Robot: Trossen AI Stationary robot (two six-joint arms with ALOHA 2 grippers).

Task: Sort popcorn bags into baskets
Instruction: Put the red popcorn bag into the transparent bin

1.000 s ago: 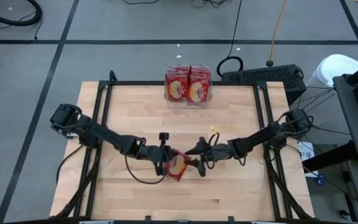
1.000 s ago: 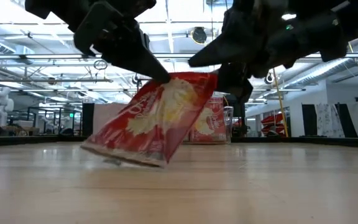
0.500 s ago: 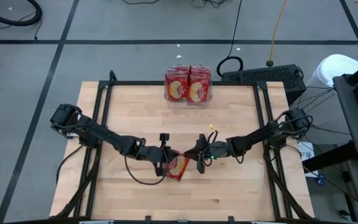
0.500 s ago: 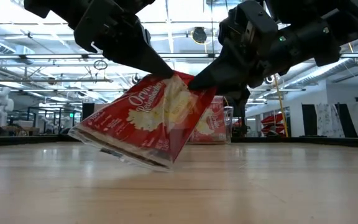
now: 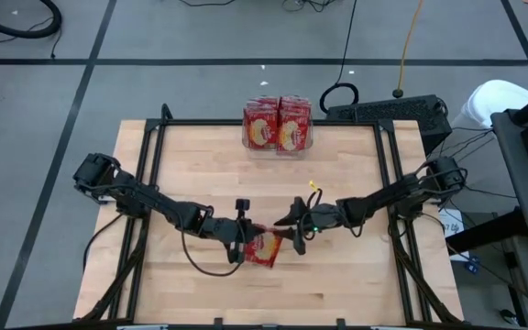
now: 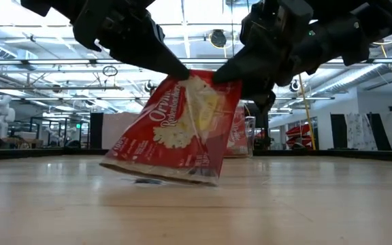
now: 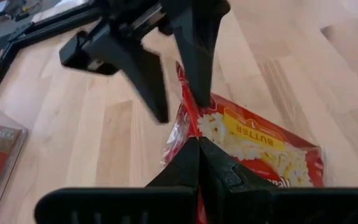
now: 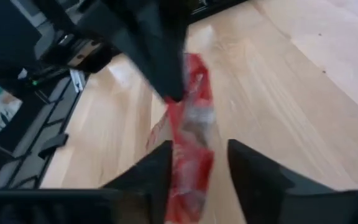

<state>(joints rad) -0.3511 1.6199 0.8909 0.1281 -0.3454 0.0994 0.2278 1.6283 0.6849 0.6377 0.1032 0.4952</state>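
The popcorn bag is hanging at a slant from one top corner (image 6: 190,77) in my left gripper. Next, my right gripper grabs the other top corner (image 6: 235,86) and turns the bag.
One red popcorn bag (image 5: 264,248) with a yellow-cream popcorn picture hangs between my two grippers over the table's middle, near the front. My left gripper (image 5: 247,240) is shut on the bag's top edge. My right gripper (image 5: 291,236) is open. In the right wrist view its two fingers stand on either side of the bag's top edge (image 8: 190,134). The clear basket (image 5: 278,139) stands at the table's far edge with several red bags upright in it. My left gripper pinches the bag's top edge (image 7: 194,121) near one corner between its two fingertips (image 6: 180,71). The fingers slant down from the table's left. The bag (image 6: 175,129) hangs below them, tilted, its lower edge (image 6: 162,173) just above the wood. Whether my right gripper touches the bag, I cannot tell.
Bare wood lies all round the bag, out to the black frame rails (image 5: 150,156) on both sides. The basket also shows behind the bag in the low view (image 6: 245,139). A dark keyboard-like unit (image 5: 388,112) and cables lie beyond the far right corner.
My right gripper has stayed about where it was, at the bag's top edge. The bag, held by my left gripper, has swung from a flat slant to hang steeper, and its lower edge has moved toward the right.
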